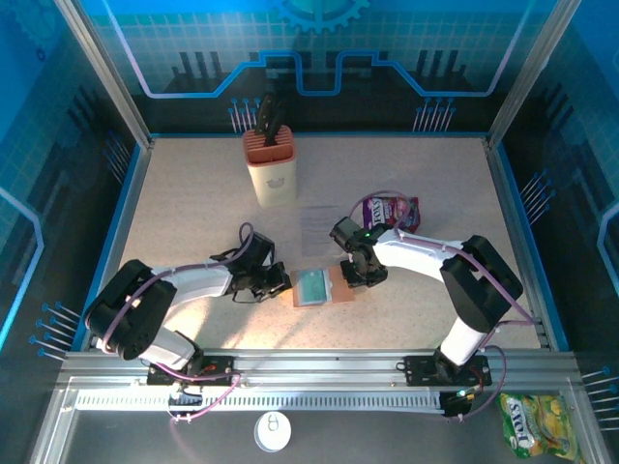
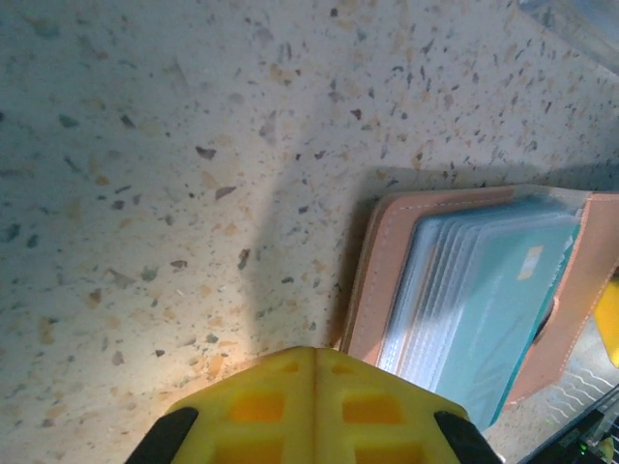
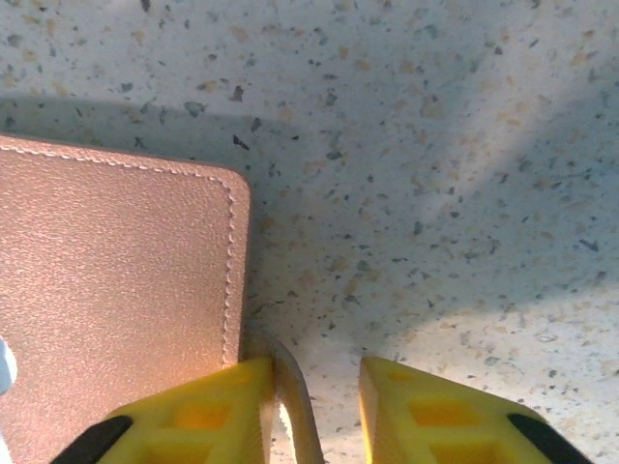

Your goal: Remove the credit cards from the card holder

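With my left gripper's shut tips just off the card holder, my left gripper should pin the leather edge before my right gripper reaches the teal card.
The brown leather card holder lies open on the table between my two grippers. A teal credit card shows in its clear sleeves; the left wrist view shows the card inside the holder. My left gripper is shut, its yellow tips pressed together just off the holder's near corner. My right gripper is at the holder's right edge. In the right wrist view that gripper stands open. A thin brown strap of the holder rests against its left finger, unclamped.
A tan knife block stands at the back centre. A purple snack packet lies behind my right gripper, next to a clear plastic piece. A yellow-green packet and a white round lid lie off the table's near edge.
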Robot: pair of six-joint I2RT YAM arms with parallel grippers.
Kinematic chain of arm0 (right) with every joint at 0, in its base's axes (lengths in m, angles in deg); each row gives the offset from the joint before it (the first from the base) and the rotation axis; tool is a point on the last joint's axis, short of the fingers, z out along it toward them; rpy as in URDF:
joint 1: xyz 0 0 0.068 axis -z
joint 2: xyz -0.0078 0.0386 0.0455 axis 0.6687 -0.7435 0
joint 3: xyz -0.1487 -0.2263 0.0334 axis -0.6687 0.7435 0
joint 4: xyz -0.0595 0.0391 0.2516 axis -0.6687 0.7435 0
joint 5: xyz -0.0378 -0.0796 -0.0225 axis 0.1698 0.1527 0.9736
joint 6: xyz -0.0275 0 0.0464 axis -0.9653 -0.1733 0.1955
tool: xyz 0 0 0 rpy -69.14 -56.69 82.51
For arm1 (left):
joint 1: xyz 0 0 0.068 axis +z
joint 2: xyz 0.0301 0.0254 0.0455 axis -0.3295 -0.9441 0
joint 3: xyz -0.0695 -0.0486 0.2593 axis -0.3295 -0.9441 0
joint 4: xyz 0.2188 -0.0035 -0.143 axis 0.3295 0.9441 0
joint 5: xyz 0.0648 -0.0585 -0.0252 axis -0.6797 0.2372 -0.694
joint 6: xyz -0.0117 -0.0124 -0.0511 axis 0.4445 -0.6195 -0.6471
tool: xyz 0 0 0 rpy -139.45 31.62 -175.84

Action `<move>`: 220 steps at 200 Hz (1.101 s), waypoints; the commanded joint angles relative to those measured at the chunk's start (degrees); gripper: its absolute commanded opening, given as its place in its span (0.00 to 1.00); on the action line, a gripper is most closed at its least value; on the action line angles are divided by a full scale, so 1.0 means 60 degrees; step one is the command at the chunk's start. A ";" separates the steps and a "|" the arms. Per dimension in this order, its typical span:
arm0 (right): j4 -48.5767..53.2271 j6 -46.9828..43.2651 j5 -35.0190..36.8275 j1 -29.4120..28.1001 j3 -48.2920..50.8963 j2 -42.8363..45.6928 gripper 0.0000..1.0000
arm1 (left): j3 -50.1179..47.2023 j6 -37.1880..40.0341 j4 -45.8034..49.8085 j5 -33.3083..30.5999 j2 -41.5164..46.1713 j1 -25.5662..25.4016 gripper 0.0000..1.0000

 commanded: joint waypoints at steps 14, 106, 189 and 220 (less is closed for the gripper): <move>0.0658 0.0095 0.0658 -0.0297 -0.0150 0.0224 0.32 | -0.0233 -0.0130 0.0135 -0.0053 0.1013 -0.0075 0.00; 0.1374 0.0449 0.1496 -0.0886 -0.0279 0.1275 0.43 | -0.0717 0.0017 0.0686 -0.0449 0.2949 -0.0088 0.00; 0.1312 0.0252 0.1853 -0.0675 -0.0904 0.0348 0.49 | 0.0353 0.0112 0.0123 0.0072 0.1228 -0.0428 0.00; 0.1170 0.0204 0.1389 -0.0534 -0.1019 -0.0146 0.44 | 0.0615 -0.0089 0.0097 0.0135 0.0754 -0.0446 0.00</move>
